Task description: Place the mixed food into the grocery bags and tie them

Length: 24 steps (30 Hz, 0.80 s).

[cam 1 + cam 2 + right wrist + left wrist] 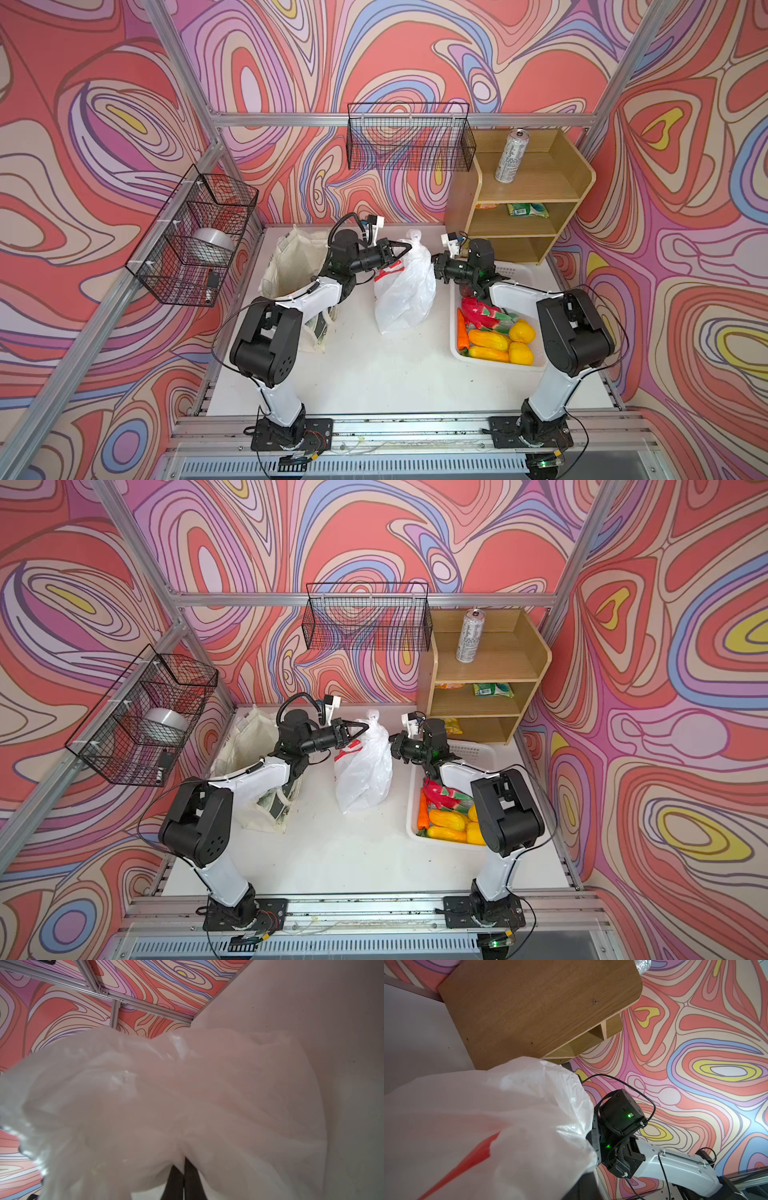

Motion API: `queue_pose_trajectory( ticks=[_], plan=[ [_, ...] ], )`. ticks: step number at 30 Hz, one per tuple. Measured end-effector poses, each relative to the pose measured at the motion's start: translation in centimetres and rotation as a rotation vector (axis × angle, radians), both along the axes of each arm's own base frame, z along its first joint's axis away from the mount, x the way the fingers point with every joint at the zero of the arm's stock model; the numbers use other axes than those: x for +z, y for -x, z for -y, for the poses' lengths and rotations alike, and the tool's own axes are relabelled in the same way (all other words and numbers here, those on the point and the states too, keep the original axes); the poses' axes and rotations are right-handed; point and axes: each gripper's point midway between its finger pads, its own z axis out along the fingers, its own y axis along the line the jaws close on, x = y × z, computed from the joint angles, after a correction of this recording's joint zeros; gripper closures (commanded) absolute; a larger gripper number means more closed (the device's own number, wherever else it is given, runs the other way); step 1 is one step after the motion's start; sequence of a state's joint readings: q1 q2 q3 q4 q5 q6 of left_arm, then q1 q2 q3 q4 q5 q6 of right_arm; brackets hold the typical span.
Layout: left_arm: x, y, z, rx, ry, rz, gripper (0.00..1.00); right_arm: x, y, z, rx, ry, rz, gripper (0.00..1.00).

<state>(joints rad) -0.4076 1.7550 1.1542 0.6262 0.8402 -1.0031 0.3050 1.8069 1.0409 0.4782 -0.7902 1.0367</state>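
Observation:
My left gripper should open its fingers, back out and bring them up next to the bag's gathered top [414, 236], because white plastic [560, 1156] is hanging over them.
The white plastic grocery bag [405, 291] [365, 775] with red print stands bunched at mid-table. My left gripper [408, 248] [366, 728] is shut on the bag's gathered top. My right gripper [433, 266] [184, 1169] is shut on plastic at the bag's right side. The bag [488, 1115] hides the left jaws in the left wrist view. The cream canvas tote [291, 266] slumps behind the left arm. A pink dragon fruit [478, 311], an orange carrot [462, 332] and yellow vegetables [498, 345] lie in the white basket [455, 353]. A silver can [511, 156] and a green snack packet [527, 210] sit on the shelf.
The wooden shelf unit [561, 178] stands at the back right, close behind the right arm. A black wire basket [409, 137] hangs on the back rail and another wire basket [195, 237] on the left rail. Another snack packet [453, 725] lies on the shelf's bottom level.

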Motion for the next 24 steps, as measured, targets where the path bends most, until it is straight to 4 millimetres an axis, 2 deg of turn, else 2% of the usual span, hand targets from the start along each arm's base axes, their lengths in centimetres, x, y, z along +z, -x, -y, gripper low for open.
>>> queue_pose_trajectory(
  ticks=[3, 8, 11, 16, 20, 24],
  plan=[
    [-0.4, 0.5, 0.6, -0.034, -0.041, -0.003, 1.0, -0.4, -0.3, 0.0, -0.009, 0.019, -0.01, 1.0],
    [-1.1, 1.2, 0.7, -0.087, -0.046, -0.025, 1.0, -0.5, -1.6, 2.0, -0.051, 0.045, -0.011, 1.0],
    [-0.8, 0.6, 0.2, -0.088, 0.025, -0.045, 1.0, -0.6, -2.0, 2.9, -0.064, 0.055, -0.008, 1.0],
    [-1.2, -1.6, -1.5, -0.067, 0.175, -0.132, 1.0, -1.3, -2.3, 3.7, -0.091, 0.08, -0.017, 1.0],
    [-0.7, -1.8, -2.3, -0.068, 0.203, -0.139, 1.0, -3.5, -2.4, 5.3, -0.149, 0.114, -0.07, 1.0],
    [-0.2, -1.2, -2.5, -0.054, 0.142, -0.107, 1.0, -5.6, -2.2, 7.6, -0.21, 0.138, -0.128, 1.0]
  ],
)
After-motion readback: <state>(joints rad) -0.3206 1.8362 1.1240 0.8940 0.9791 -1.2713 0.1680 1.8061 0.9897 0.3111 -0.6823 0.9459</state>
